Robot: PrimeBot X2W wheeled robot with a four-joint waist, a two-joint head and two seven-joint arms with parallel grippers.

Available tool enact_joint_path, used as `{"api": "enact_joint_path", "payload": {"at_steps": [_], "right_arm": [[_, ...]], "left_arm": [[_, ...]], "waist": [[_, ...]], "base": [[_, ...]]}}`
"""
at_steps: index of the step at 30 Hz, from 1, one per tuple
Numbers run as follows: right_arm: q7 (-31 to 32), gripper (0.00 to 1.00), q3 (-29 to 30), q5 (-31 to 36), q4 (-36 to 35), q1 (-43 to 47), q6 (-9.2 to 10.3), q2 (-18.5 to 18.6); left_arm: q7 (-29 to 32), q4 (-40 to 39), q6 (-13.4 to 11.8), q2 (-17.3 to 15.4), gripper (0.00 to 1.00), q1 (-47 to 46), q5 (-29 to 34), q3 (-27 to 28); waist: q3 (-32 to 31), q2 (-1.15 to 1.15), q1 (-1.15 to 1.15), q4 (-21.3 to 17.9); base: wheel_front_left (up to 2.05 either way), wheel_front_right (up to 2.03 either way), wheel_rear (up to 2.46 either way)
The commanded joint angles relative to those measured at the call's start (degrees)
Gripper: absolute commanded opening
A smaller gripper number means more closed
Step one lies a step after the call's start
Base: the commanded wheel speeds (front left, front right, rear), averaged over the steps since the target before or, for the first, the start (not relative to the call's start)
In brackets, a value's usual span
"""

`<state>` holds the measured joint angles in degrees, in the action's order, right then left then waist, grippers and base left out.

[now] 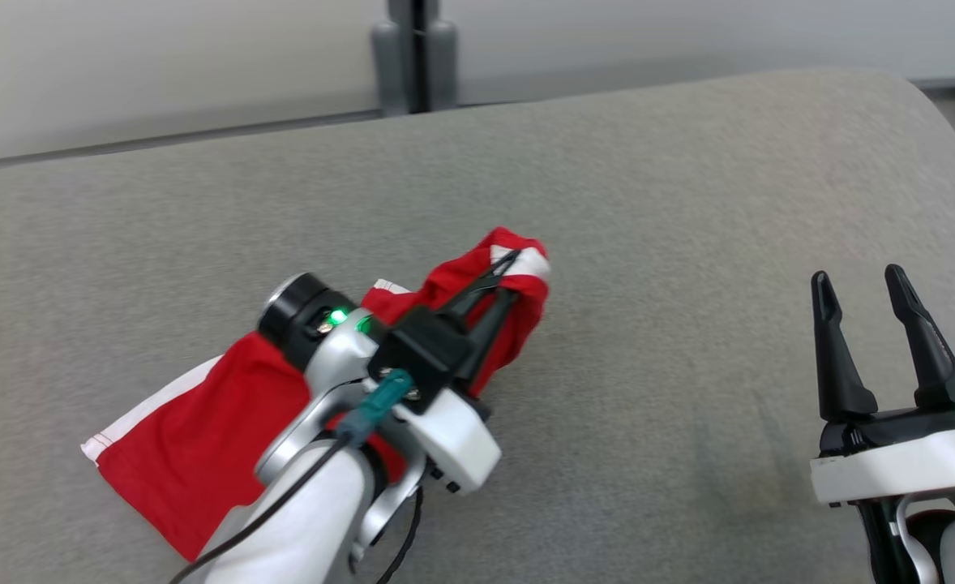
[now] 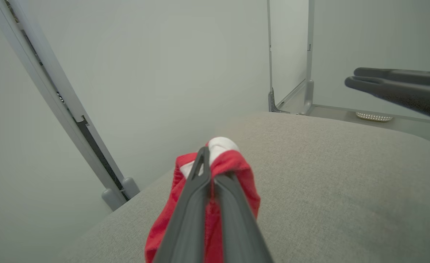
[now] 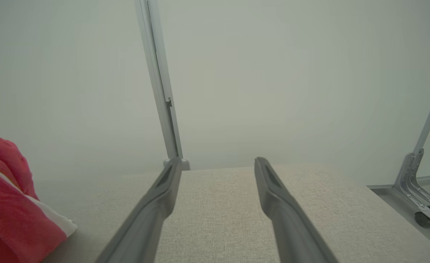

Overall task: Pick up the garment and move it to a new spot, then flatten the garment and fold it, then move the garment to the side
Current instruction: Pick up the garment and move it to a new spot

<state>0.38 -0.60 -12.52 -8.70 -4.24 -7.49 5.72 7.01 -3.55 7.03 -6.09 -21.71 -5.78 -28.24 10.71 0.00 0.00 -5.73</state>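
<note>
I expect the garment [image 1: 216,428] to stay creased with its layers crossed when I pull the waistband, because another white corner [image 1: 389,286] peeks out behind the bunched part.
The garment [image 1: 194,438] is red cloth with white trim, lying on the grey cushioned surface [image 1: 648,203] left of centre. My left gripper [image 1: 512,264] is shut on a bunched part of it, which rises off the surface at the fingertips. In the left wrist view the two dark fingers meet over the garment [image 2: 237,171] at my left gripper [image 2: 206,155]. My right gripper [image 1: 858,284] stands open at the lower right, well clear of the cloth, with nothing between its fingers. The right wrist view shows my right gripper [image 3: 217,164] spread, and the garment [image 3: 10,219] at the far left edge.
A grey wall and a vertical metal post [image 1: 417,57] stand behind the surface. The surface's rounded right edge [image 1: 944,138] drops to the floor. A metal frame foot with castors [image 3: 425,208] stands on the floor to the right. Bare cushion lies between the two grippers.
</note>
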Motion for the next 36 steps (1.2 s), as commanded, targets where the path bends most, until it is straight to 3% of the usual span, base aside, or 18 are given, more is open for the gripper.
{"api": "enact_joint_path", "payload": {"at_steps": [1, 10, 11, 12, 13, 19, 22, 32, 36], "right_arm": [[-0.6, 1.00, 0.4, -0.4, 0.3, -0.7, 0.00, -0.2], [-3.9, 1.00, 0.6, -2.2, 3.4, -2.1, 0.00, -1.8], [-4.3, 1.00, 0.4, -2.3, 3.6, -2.3, 0.00, -1.9], [-4.6, 1.00, 0.2, -2.3, 3.9, -2.4, 0.00, -2.0], [-4.8, 1.00, 0.2, -2.3, 4.2, -2.5, 0.00, -2.0], [-5.3, 1.00, 0.0, -1.7, 5.1, -2.8, 0.00, -2.0], [-5.1, 1.00, -0.2, -1.6, 4.9, -2.8, 0.00, -1.4], [-2.8, 1.00, -1.0, -0.1, 3.5, -1.2, 0.00, 0.1], [-1.8, 1.00, -1.3, 0.2, 3.0, -0.1, 0.00, 0.6]], "left_arm": [[-0.4, 0.9, 0.2, 0.2, 0.00, -1.9, 0.0, -1.1], [-2.1, 10.9, 0.4, 1.3, 0.00, -9.1, -1.1, -8.2], [-2.4, 11.9, 0.4, 1.1, 0.09, -9.4, -1.4, -8.3], [-2.9, 12.8, 0.4, 1.2, 0.48, -9.3, -2.4, -8.4], [-3.0, 13.8, 0.4, 1.0, 1.00, -9.1, -2.6, -8.6], [-8.2, 15.8, 0.4, 0.1, 1.00, -7.2, -5.4, -8.4], [-10.7, 15.8, -0.9, -0.7, 1.00, -6.1, -6.5, -6.3], [-18.4, 15.0, -9.6, -4.0, 1.00, 0.3, -12.8, 6.7], [-20.5, 14.2, -11.6, -5.4, 1.00, 3.9, -15.7, 12.0]], "waist": [[3.8, 0.00, 0.00, -4.8], [8.6, 0.00, 0.00, -11.0], [8.8, 0.00, 0.00, -11.4], [8.9, 0.00, 0.00, -11.6], [9.0, 0.00, 0.00, -11.7], [7.8, 0.00, 0.00, -9.8], [6.4, 0.00, 0.00, -7.8], [1.0, 0.00, 0.00, -1.8], [-0.8, 0.00, 0.00, 0.4]], "base": [[0.00, 0.00, 0.00], [0.00, 0.00, 0.00], [0.00, 0.00, 0.00], [0.00, 0.00, 0.00], [0.00, 0.00, 0.00], [0.00, 0.00, 0.00], [0.00, 0.00, 0.00], [0.00, 0.00, 0.00], [0.00, 0.00, 0.00]]}}
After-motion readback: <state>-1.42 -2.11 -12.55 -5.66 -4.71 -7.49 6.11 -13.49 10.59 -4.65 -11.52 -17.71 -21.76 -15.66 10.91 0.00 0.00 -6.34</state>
